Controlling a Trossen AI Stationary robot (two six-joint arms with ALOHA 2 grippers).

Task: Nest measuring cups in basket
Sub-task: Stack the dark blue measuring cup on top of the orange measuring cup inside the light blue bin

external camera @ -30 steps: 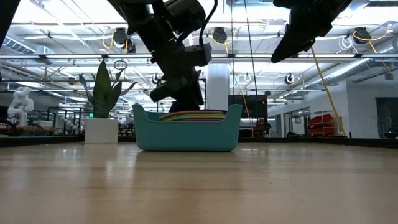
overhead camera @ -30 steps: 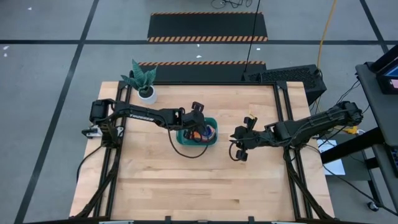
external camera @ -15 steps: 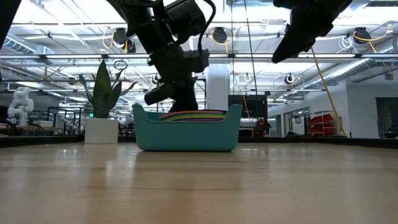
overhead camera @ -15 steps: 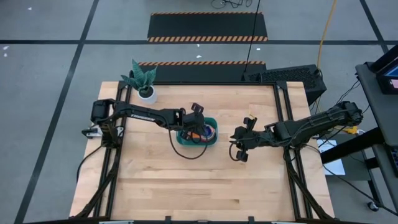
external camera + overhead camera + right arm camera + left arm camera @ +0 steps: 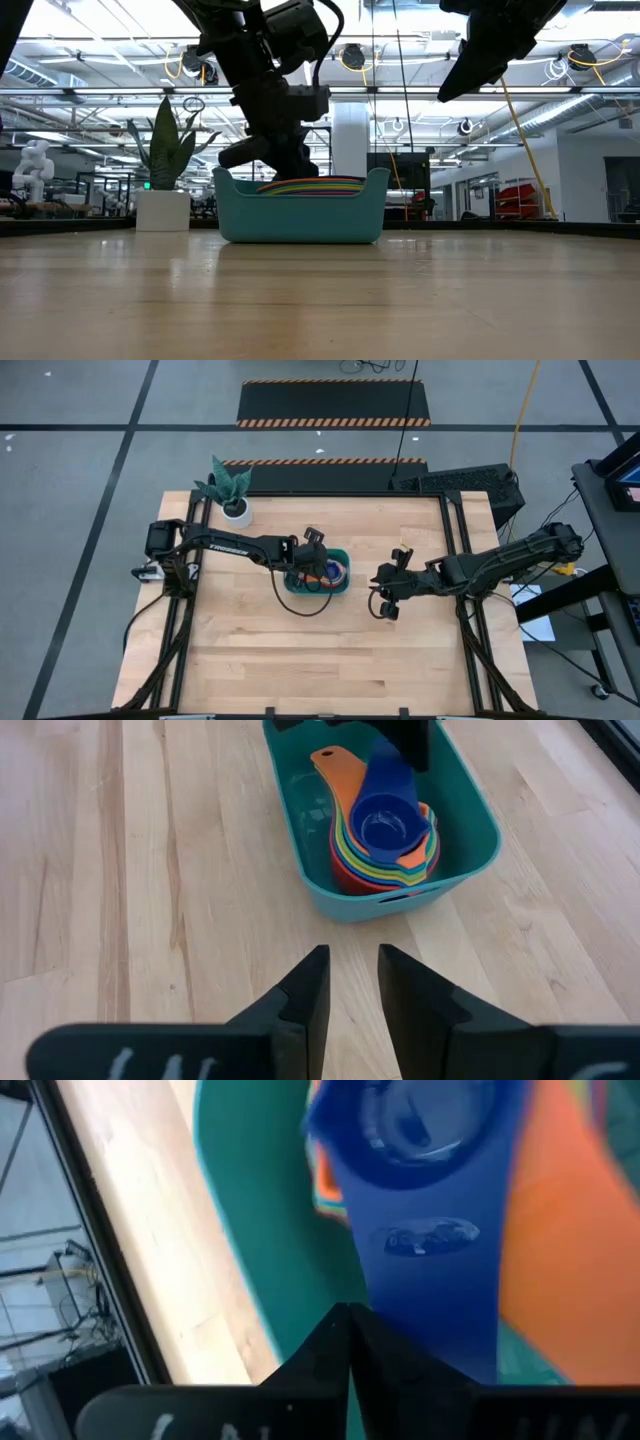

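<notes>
The dark blue cup's handle point(image 5: 389, 772) is splayed out next to the orange handle, so the robot's left gripper should push the dark blue handle over the orange one point(image 5: 339, 768) before it lifts clear.
The teal basket point(image 5: 345, 589) point(image 5: 300, 220) stands mid-table. Inside it lies a nested stack of measuring cups point(image 5: 380, 870) point(image 5: 310, 185), with the dark blue cup point(image 5: 385, 825) point(image 5: 420, 1130) on top and its handle pointing toward the table's left. My left gripper point(image 5: 311, 557) point(image 5: 348, 1312) point(image 5: 405, 745) is shut and reaches down into the basket's left part, at that handle's free end. My right gripper point(image 5: 377, 590) point(image 5: 347, 960) point(image 5: 480, 60) is open, raised above the table to the right of the basket, and faces it. My left gripper points its shut fingertips down from above at the dark blue cup's handle point(image 5: 430, 1280), near its free end point(image 5: 388, 765). The cup rests nested on the stack. I cannot tell whether the fingertips touch the handle.
A small white pot with a green plant point(image 5: 232, 495) point(image 5: 163, 180) stands near the table's far left corner. Bare wooden table point(image 5: 320, 650) stretches from the basket to the near edge. Metal frame rails run along the table's left and right sides.
My left gripper has moved a little toward the table's left and slightly down inside the basket, and has closed. The stack of cups and the basket have kept their place. My right arm has kept still.
</notes>
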